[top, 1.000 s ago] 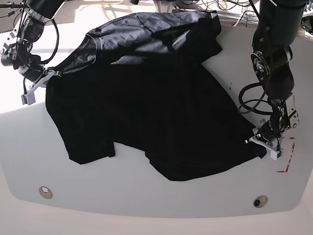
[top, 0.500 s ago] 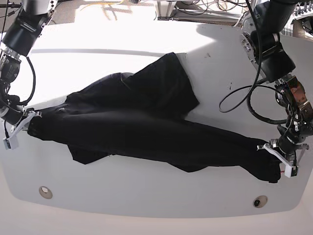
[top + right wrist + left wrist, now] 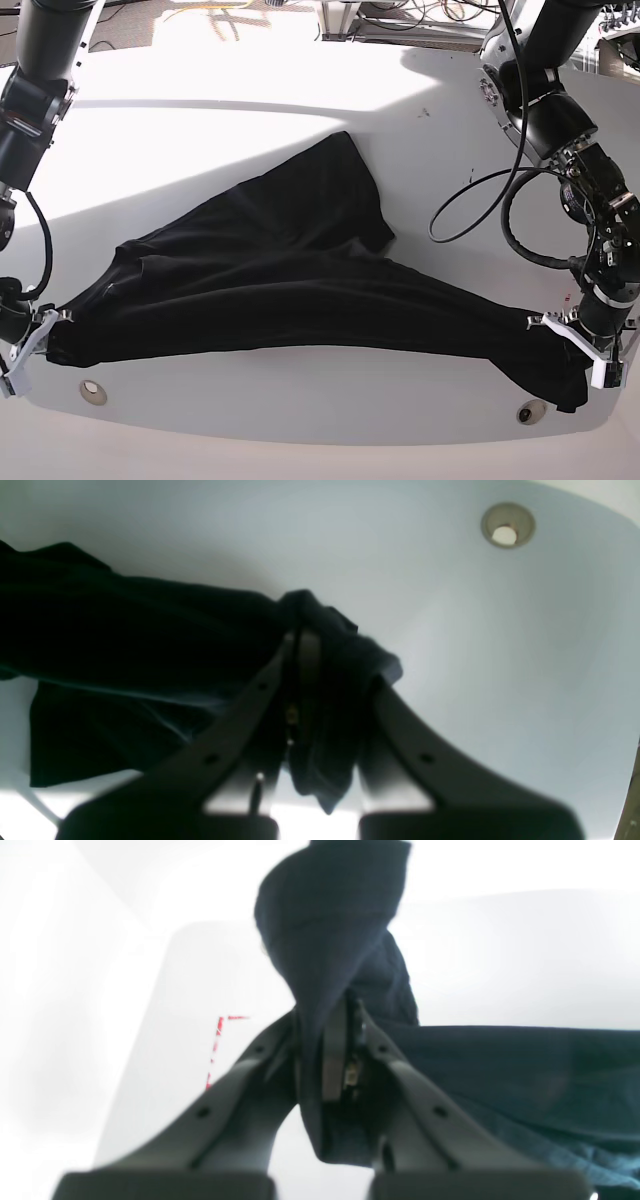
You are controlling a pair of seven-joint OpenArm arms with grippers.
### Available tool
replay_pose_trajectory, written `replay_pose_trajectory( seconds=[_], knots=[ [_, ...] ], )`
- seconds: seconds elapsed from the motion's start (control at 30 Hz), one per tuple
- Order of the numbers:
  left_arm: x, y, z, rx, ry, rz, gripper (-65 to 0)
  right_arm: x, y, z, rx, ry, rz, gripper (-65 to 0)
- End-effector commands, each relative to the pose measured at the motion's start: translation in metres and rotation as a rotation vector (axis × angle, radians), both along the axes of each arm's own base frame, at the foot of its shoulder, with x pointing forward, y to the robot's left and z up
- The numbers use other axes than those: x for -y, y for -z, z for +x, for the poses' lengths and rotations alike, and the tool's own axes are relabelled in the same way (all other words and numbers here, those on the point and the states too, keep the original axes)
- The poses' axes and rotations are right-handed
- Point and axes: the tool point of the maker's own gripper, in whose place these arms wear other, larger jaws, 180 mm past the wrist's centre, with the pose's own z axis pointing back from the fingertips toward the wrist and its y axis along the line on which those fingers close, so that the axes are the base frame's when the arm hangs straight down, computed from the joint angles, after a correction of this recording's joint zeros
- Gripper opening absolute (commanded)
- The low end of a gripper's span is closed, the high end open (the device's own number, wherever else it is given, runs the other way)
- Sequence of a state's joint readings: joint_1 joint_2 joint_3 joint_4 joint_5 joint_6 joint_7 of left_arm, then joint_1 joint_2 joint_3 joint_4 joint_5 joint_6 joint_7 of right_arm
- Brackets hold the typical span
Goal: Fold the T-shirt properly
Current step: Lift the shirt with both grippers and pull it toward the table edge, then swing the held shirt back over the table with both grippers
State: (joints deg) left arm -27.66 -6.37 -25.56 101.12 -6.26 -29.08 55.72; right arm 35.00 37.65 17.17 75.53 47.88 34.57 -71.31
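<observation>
My left gripper and my right gripper are holding the T-shirt's edge with the T-shirt's loose end point(image 3: 320, 195) bunched behind it, so they should sweep that edge to the far side point(image 3: 340, 95) before folding.
The black T-shirt point(image 3: 290, 270) hangs stretched across the front of the white table point(image 3: 250, 110), with one end trailing back toward the middle. On the base view's right, my left gripper point(image 3: 560, 335) is shut on one end of the cloth point(image 3: 325, 955), and a bunch hangs below it near the table's front edge. On the base view's left, my right gripper point(image 3: 45, 335) is shut on the other end point(image 3: 345, 655), close to the front left edge. In both wrist views the fingers point(image 3: 335, 1060) point(image 3: 307, 655) pinch folded dark cloth.
Two round inserts point(image 3: 92, 390) point(image 3: 531, 411) sit in the table near its front edge. A red corner mark point(image 3: 220, 1027) lies on the table beside the left gripper. Loose black cables point(image 3: 470, 200) loop from the left arm over the table's right side.
Both grippers have pulled the T-shirt toward the front edge of the table. It went from being spread across the table to a stretched, gathered band held between them.
</observation>
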Motion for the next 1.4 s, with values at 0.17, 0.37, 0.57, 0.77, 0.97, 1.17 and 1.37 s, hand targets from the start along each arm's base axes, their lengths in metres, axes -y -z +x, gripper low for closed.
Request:
replay_pose_trajectory(
  seconds=[0.17,0.37,0.57,0.77,0.97,1.17,1.37],
  knots=[
    [-0.002,-0.117,0.01,0.288,-0.006,0.045,-65.0,0.004,-0.129,0.041,0.234,-0.022,-0.041,-65.0],
    [-0.017,-0.184,0.008,0.416,-0.063,0.087,-65.0,-0.001,-0.206,0.054,0.33,-0.039,-0.092,-65.0],
    [-0.025,-0.235,0.0,0.484,-0.107,0.098,-65.0,0.001,-0.264,0.05,0.403,-0.033,-0.15,-65.0],
    [-0.026,-0.249,-0.003,0.504,-0.114,0.096,-65.0,0.0,-0.285,0.046,0.437,-0.034,-0.171,-65.0],
    [-0.032,-0.226,-0.001,0.455,-0.125,0.097,-65.0,0.018,-0.26,0.043,0.38,-0.004,-0.184,-65.0],
    [-0.046,-0.177,-0.004,0.354,-0.153,0.094,-65.0,0.037,-0.209,0.035,0.31,0.003,-0.189,-65.0],
    [-0.045,-0.132,-0.016,0.27,-0.159,0.123,-65.0,0.056,-0.148,0.017,0.226,0.028,-0.172,-65.0]
  ],
)
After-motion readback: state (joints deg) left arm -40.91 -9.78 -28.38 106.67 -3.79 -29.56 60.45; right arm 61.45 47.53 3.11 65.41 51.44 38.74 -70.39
